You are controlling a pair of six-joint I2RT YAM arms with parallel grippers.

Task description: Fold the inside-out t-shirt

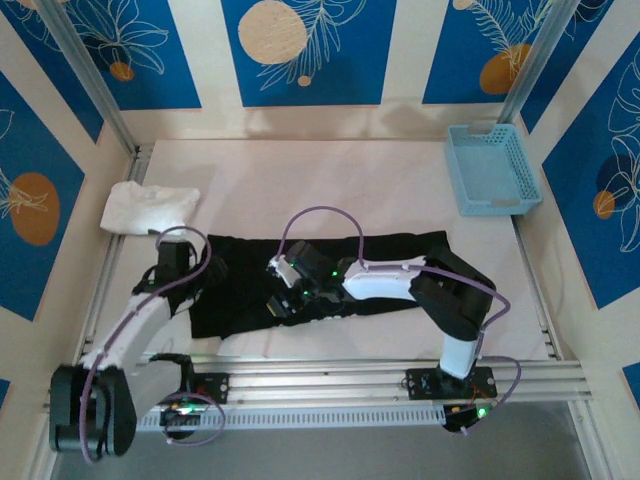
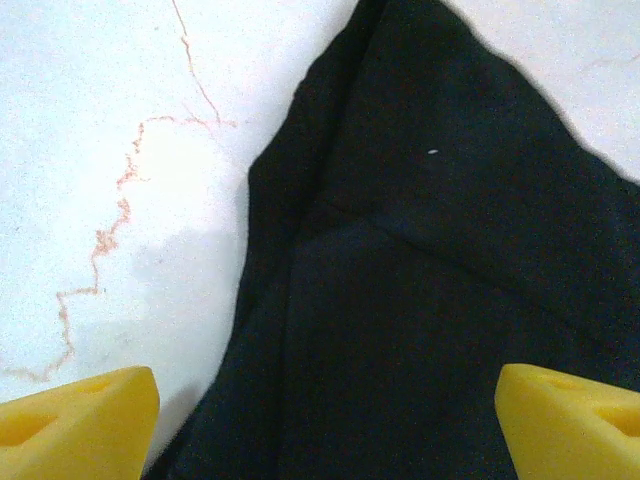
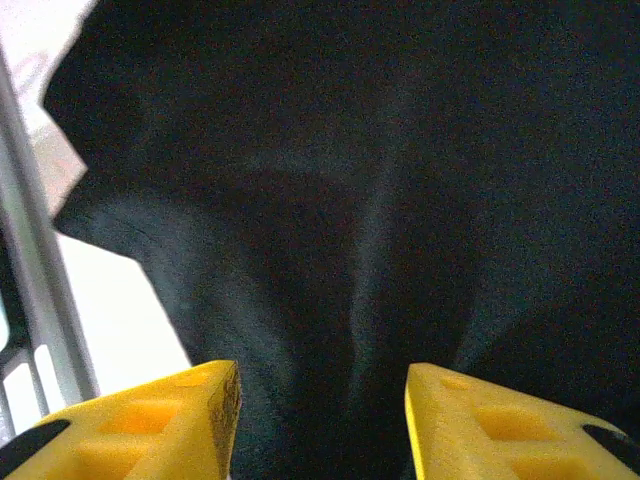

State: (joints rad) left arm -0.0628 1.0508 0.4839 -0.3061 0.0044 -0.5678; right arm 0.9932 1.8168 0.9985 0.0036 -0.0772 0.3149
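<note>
I am looking at the t-shirt (image 1: 240,290), which shows plain black cloth with a seam (image 2: 460,265), so I should expect a floral print with white lettering on the side facing the table.
The inside-out t-shirt (image 1: 385,258) is black and lies as a wide, flattened band across the near half of the table. My left gripper (image 1: 196,272) hovers over its left end. In the left wrist view the left gripper (image 2: 325,425) is open, its yellow fingertips (image 2: 80,425) far apart with a creased cloth edge (image 2: 400,260) below them. My right gripper (image 1: 288,290) is over the shirt's near middle. In the right wrist view the right gripper (image 3: 322,425) is also open, with wrinkled black cloth (image 3: 350,200) under the gap and nothing pinched.
A white t-shirt (image 1: 150,208) lies folded at the far left of the table. A light-blue basket (image 1: 490,168) stands at the far right. A metal rail (image 1: 380,378) runs along the near edge, close to the shirt's hem.
</note>
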